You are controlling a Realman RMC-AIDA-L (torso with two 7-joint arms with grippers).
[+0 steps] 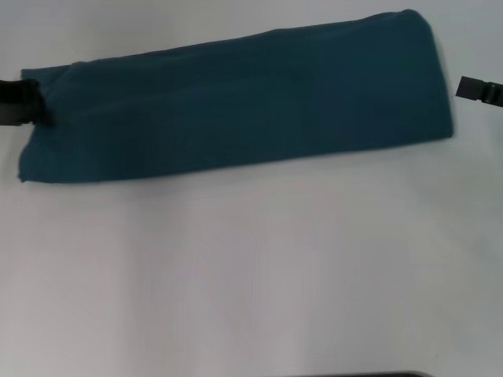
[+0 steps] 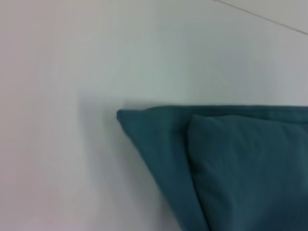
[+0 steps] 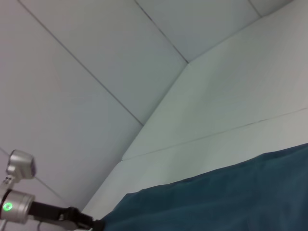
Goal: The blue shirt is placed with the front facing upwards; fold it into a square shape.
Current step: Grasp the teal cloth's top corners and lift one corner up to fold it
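Note:
One end of the shirt's long strip [image 1: 61,118] has my left gripper at it, and the middle of the strip lies unheld. My right gripper should keep the strip's middle [image 1: 236,106] steady for the fold.
The blue shirt [image 1: 236,106] lies on the white table [image 1: 251,275] as a long folded strip, running from left to right and slightly tilted; no lettering shows. My left gripper [image 1: 35,104] is at the strip's left end, touching the cloth's edge. My right gripper [image 1: 474,89] hovers just off the strip's right end, apart from the cloth. The left wrist view shows a corner of the shirt [image 2: 231,168] with one folded layer over another. The right wrist view looks along the shirt [image 3: 216,197] toward the left arm [image 3: 21,204] at its far end.
A wide stretch of bare white table lies in front of the shirt. A dark edge [image 1: 369,375] shows at the very bottom of the head view. Pale wall panels [image 3: 96,57] stand behind the table.

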